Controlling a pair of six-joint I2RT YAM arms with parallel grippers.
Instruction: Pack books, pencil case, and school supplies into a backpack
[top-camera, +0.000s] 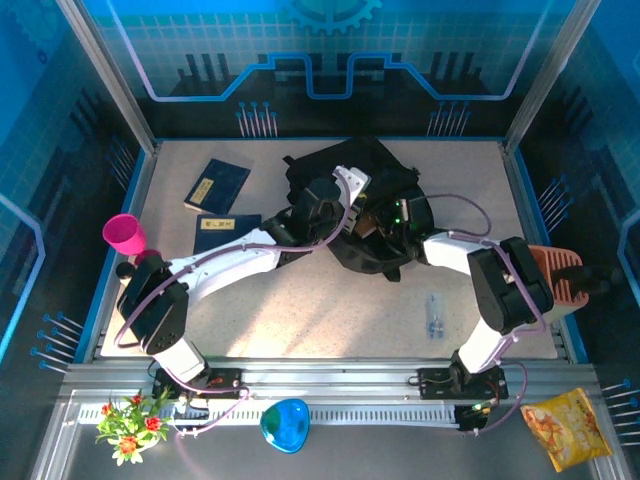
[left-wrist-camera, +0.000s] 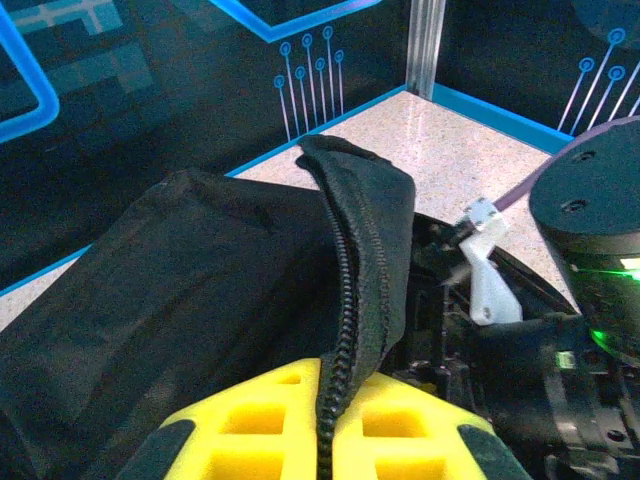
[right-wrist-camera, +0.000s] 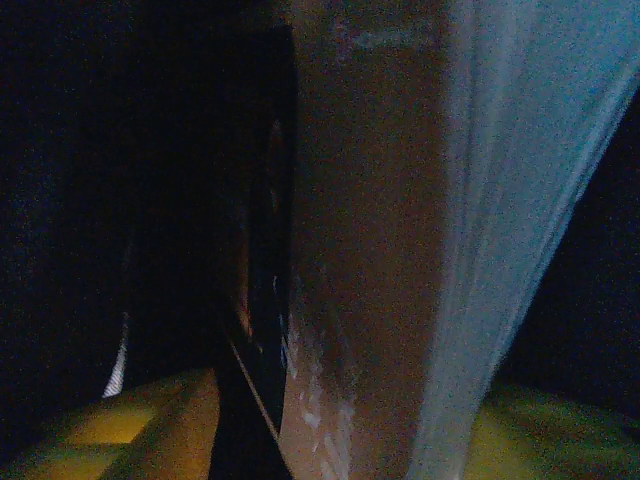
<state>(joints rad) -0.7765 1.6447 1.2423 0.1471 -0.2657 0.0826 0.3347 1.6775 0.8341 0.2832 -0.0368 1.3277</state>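
Note:
Next, I let go of the backpack's flap with my left gripper and use it first to pull the nearer navy book (top-camera: 213, 234) toward the backpack's front (top-camera: 290, 280), because that book lies flat and far from my right gripper.
The black backpack (top-camera: 385, 165) lies at the back middle of the table. My left gripper (left-wrist-camera: 338, 410) is shut on its zipper edge (left-wrist-camera: 350, 260) and holds the flap up. My right arm (top-camera: 450, 250) reaches into the opening from the right. Inside, in the dark, my right gripper (right-wrist-camera: 340, 440) has its yellow fingers (right-wrist-camera: 150, 430) spread wide, open. A black-and-tan book (right-wrist-camera: 370, 250) stands on edge between them, and I cannot tell whether they touch it. Two navy books (top-camera: 217, 185) (top-camera: 225, 232) lie on the table left of the backpack.
A pink cup (top-camera: 124, 234) stands at the left edge. A small clear item (top-camera: 435, 315) lies on the table in front of the right arm. An orange object (top-camera: 558, 275) sits at the right edge. Off the table in front are a snack bag (top-camera: 565, 428), a blue object (top-camera: 285, 425) and flowers (top-camera: 130, 420).

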